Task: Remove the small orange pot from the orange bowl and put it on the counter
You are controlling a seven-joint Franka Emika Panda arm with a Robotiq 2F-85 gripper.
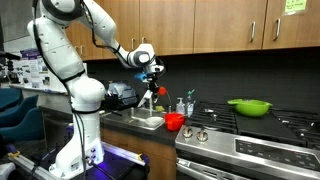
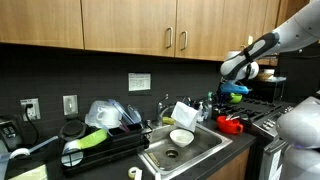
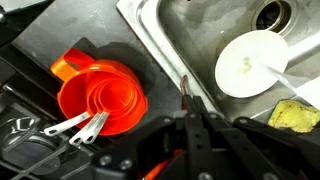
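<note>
My gripper has the small orange pot over the sink's steel rim (image 3: 168,60), so next I bring it back above the dark counter (image 3: 158,92) beside the orange bowl before lowering it.
The orange bowl (image 3: 78,95) sits on the dark counter (image 3: 120,40) just right of the steel sink. It also shows in both exterior views (image 1: 175,122) (image 2: 232,124), between sink and stove. Smaller orange vessels nest inside it, the small orange pot (image 3: 120,102) among them. My gripper (image 3: 190,100) hangs above the counter edge to the right of the bowl, fingers pressed together with the thin handle of a small orange measuring cup held between the tips. It is raised well above the counter in both exterior views (image 1: 152,70) (image 2: 238,72).
The sink (image 3: 200,25) holds a white bowl (image 3: 250,65) and a yellow sponge (image 3: 295,115). Metal handles of the nested measuring cups stick out of the orange bowl. A lime-green bowl (image 1: 250,106) sits on the stove. A dish rack (image 2: 100,145) stands beside the sink.
</note>
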